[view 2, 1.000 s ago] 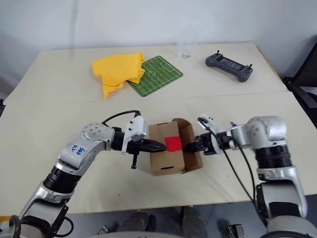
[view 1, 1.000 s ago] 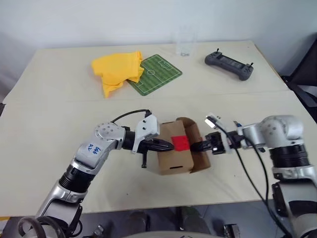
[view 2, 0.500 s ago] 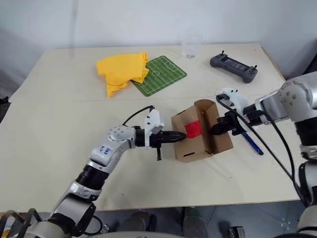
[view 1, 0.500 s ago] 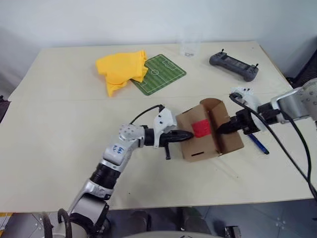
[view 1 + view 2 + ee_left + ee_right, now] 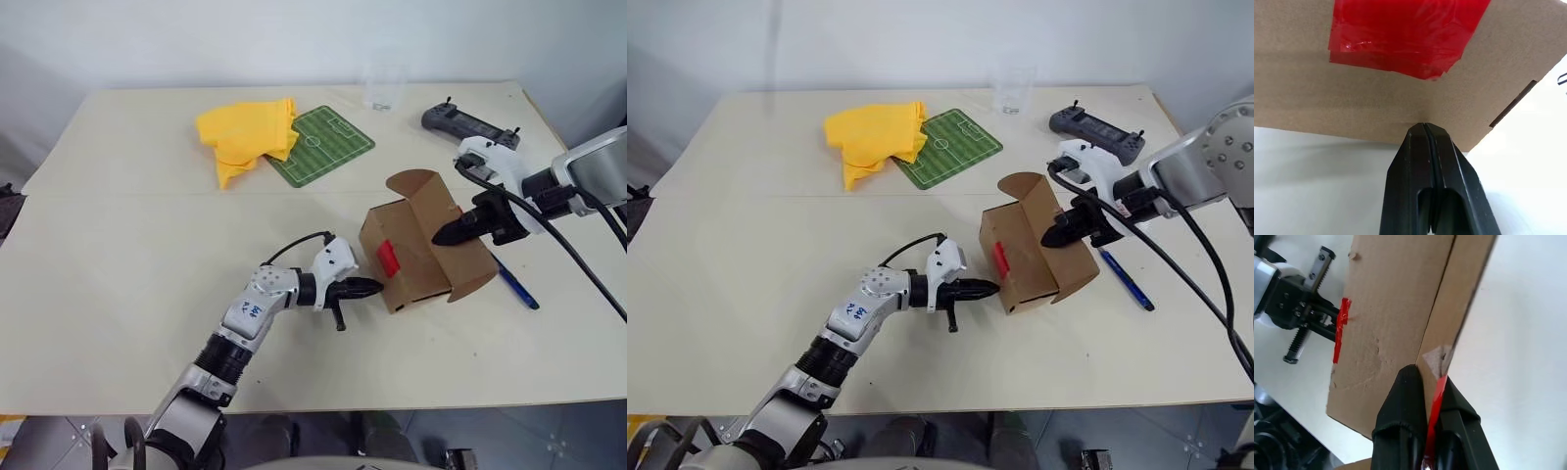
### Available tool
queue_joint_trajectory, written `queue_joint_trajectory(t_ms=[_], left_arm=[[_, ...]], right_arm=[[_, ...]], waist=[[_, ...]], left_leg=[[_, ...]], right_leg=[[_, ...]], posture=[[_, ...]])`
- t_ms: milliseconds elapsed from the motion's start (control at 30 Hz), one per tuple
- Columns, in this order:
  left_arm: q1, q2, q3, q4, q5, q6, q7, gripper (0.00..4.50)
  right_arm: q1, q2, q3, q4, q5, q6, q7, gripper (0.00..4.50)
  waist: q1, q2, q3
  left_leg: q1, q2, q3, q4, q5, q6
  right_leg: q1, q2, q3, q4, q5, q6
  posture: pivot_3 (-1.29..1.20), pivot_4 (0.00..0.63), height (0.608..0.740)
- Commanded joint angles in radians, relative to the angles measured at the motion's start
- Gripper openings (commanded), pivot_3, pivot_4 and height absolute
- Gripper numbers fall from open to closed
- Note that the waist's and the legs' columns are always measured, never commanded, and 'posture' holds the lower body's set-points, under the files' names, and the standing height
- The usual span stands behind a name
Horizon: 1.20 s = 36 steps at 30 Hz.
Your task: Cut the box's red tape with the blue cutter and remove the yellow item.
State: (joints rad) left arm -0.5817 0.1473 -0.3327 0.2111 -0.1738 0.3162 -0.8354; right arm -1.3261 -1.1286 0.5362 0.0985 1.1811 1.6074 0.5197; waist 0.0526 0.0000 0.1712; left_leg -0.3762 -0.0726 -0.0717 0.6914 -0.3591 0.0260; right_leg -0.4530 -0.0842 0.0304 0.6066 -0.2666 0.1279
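The brown box is tipping up with its flap in my right gripper (image 5: 447,217). Next, my left gripper goes up and pushes the box body (image 5: 409,262) down while the flap opens.
The brown box (image 5: 416,257) is tilted, one flap standing open at its top. My right gripper (image 5: 440,236) is shut on a box flap; in the right wrist view a strip of red tape (image 5: 1434,404) runs between its fingers (image 5: 1409,387). A red tape patch (image 5: 388,258) sits on the box face turned toward my left gripper (image 5: 372,287), which is shut, its tip at that face just below the patch (image 5: 1405,36). The blue cutter (image 5: 1126,279) lies on the table to the right of the box. The yellow cloth is in sight.
At the back of the table (image 5: 118,264) lie a crumpled yellow cloth (image 5: 245,132), a green football-pitch mat (image 5: 323,147), a clear glass (image 5: 384,88) and a dark controller (image 5: 470,125). Cables hang from my right arm.
My right gripper has risen and carried the box to the right, tilting it. My left gripper followed to the right and down, staying shut. The blue cutter has come into sight.
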Motion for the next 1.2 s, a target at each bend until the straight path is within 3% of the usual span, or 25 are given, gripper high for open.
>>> queue_joint_trajectory(t_ms=[33, 500, 600, 833, 1000, 1200], left_arm=[[0.004, -0.021, 0.013, -0.021, -0.003, -0.015, 0.018, 0.00], [-0.005, 0.007, 0.061, -0.033, -0.001, 0.019, 0.054, 0.00], [0.001, 0.083, 0.102, -0.084, -0.036, 0.072, 0.003, 0.00], [-0.037, 0.229, 0.190, -0.202, -0.169, 0.228, -0.122, 0.00], [-0.120, 0.169, 0.235, -0.287, -0.291, 0.283, -0.123, 0.00], [-0.181, 0.064, 0.147, -0.220, -0.208, 0.215, -0.058, 0.00]], right_arm=[[0.031, 0.020, 0.002, -0.032, 0.003, 0.007, -0.033, 0.02], [0.017, 0.132, 0.001, -0.002, -0.163, 0.007, -0.072, 0.02], [-0.011, 0.146, 0.064, 0.040, -0.205, 0.007, -0.080, 0.02], [-0.021, 0.205, 0.023, 0.091, -0.258, 0.007, -0.089, 0.02], [-0.017, 0.226, 0.008, 0.095, -0.290, 0.007, -0.088, 0.02], [-0.022, 0.241, 0.001, 0.089, -0.335, 0.007, -0.088, 0.02]], waist=[[0.000, 0.000, 0.000], [-0.005, -0.001, -0.001], [-0.012, -0.001, -0.001], [-0.032, -0.003, -0.002], [-0.030, -0.002, -0.001], [-0.029, -0.002, -0.001]], left_leg=[[0.000, 0.000, 0.000, 0.000, 0.000, 0.000], [0.002, 0.001, 0.000, 0.002, 0.000, -0.001], [0.002, 0.001, 0.000, 0.002, 0.000, -0.001], [0.004, 0.002, 0.000, 0.002, 0.000, -0.002], [0.002, 0.003, 0.000, 0.002, 0.001, -0.003], [-0.013, -0.002, 0.000, 0.007, 0.001, -0.002]], right_leg=[[0.000, 0.000, 0.000, 0.000, 0.000, 0.000], [0.002, 0.001, 0.000, 0.003, 0.000, 0.000], [0.001, 0.001, 0.000, 0.003, 0.000, 0.000], [0.004, 0.002, 0.001, 0.004, 0.000, 0.000], [0.000, 0.002, 0.001, 0.006, 0.000, -0.001], [-0.016, 0.001, 0.000, 0.013, 0.000, 0.000]], posture=[[0.00, 0.150, 0.740], [0.00, 0.150, 0.740], [0.00, 0.150, 0.740], [0.00, 0.150, 0.740], [0.00, 0.150, 0.740], [0.00, 0.150, 0.740]])
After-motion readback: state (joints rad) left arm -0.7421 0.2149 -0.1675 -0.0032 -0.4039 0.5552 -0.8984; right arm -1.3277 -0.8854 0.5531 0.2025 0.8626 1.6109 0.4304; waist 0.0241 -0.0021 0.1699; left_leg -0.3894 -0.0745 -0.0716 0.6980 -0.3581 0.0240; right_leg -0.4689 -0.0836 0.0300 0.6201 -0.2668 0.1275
